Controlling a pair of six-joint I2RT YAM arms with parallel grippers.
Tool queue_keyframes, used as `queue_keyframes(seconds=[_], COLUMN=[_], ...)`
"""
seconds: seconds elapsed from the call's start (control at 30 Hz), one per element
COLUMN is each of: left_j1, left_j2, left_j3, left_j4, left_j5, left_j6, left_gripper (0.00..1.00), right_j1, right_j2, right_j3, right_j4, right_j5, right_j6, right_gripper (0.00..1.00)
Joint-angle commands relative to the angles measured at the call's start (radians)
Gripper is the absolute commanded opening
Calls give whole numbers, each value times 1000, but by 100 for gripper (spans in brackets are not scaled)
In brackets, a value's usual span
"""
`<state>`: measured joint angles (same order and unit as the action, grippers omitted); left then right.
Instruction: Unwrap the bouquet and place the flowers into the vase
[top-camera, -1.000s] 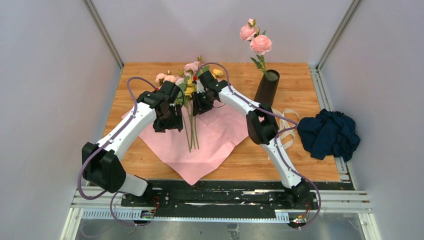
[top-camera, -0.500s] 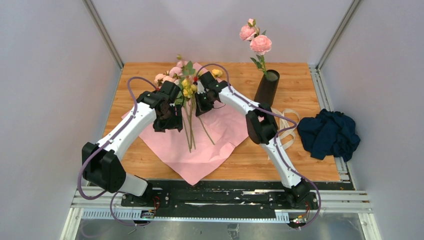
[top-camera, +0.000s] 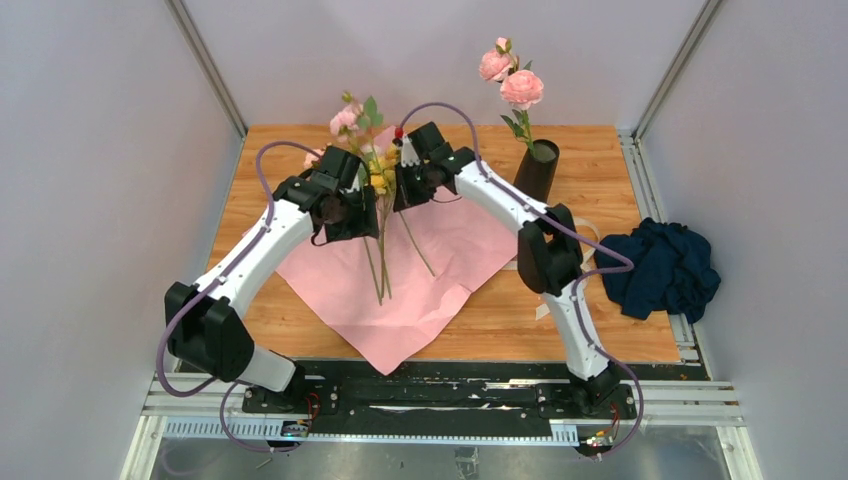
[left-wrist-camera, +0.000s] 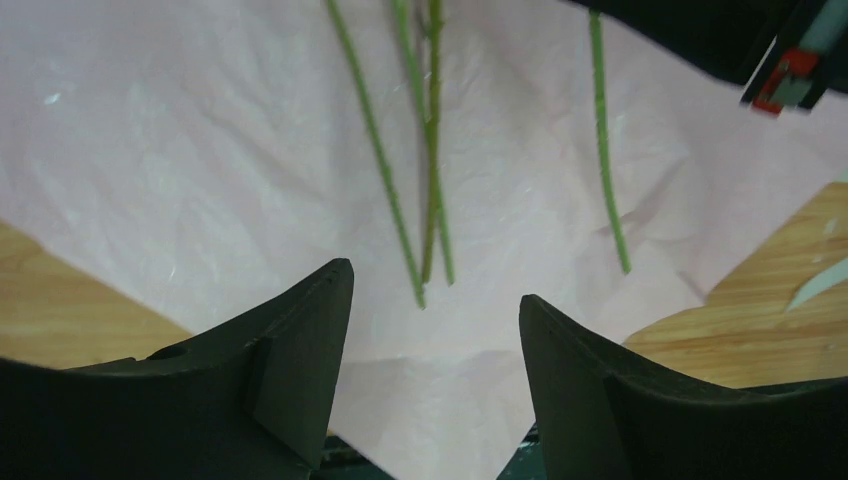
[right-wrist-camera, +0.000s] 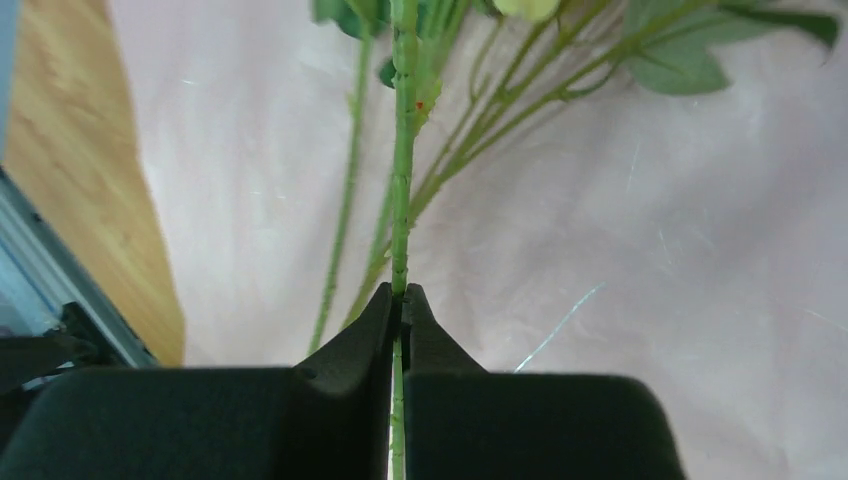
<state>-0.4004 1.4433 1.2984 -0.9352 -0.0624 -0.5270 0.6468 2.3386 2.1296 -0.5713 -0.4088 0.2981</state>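
Note:
The robot's right gripper is holding the green stem a long way below its pink bloom, so the left gripper should hold the stem while the right gripper takes hold of it higher up.
The bouquet lies unwrapped: its pale pink paper is spread flat on the table. On the paper lie the flowers, small pink and yellow blooms whose thin green stems point toward the near edge. My right gripper is shut on one green stem, and that stem's pink bloom is raised above the others. Beside the bunch, my left gripper hangs open above the paper with nothing between its fingers. The black vase stands at the back right.
A stem with two big pink roses stands in the vase. A cream ribbon lies right of the paper. A dark blue cloth is bunched at the table's right edge. Bare wood shows at the back left.
My right gripper has shut on one stem and lifted it, so its bloom now stands higher and its lower end swings right of the others. Both wrists have risen slightly.

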Motion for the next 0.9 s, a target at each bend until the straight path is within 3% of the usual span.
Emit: queue_keyframes(seconds=[0.0, 0.23, 0.4, 0.6, 0.67, 0.73, 0.87], left_j1=[16, 30, 30, 30, 30, 29, 29], left_j2=[16, 41, 54, 83, 80, 81, 77], left_j3=[74, 140, 126, 106, 97, 97, 99], left_j4=[242, 557, 762, 878, 911, 921, 907], left_j5=[130, 327, 451, 507, 516, 528, 535], left_j6=[6, -87, -193, -262, -279, -284, -273], left_gripper=[70, 72, 73, 67, 55, 29, 1], right_j1=[-9, -9, -11, -11, -12, -10, -10], right_j2=[-178, -374, -437, -461, -468, -473, -483], right_j3=[-38, -116, -81, -30, -40, -47, -51], right_j4=[57, 67, 59, 33, 31, 33, 33], right_j5=[-2, -48, -92, -151, -158, -161, -165], right_j6=[-8, -1, 7, 17, 16, 15, 9], right_gripper=[0, 0, 0, 0, 0, 0, 0])
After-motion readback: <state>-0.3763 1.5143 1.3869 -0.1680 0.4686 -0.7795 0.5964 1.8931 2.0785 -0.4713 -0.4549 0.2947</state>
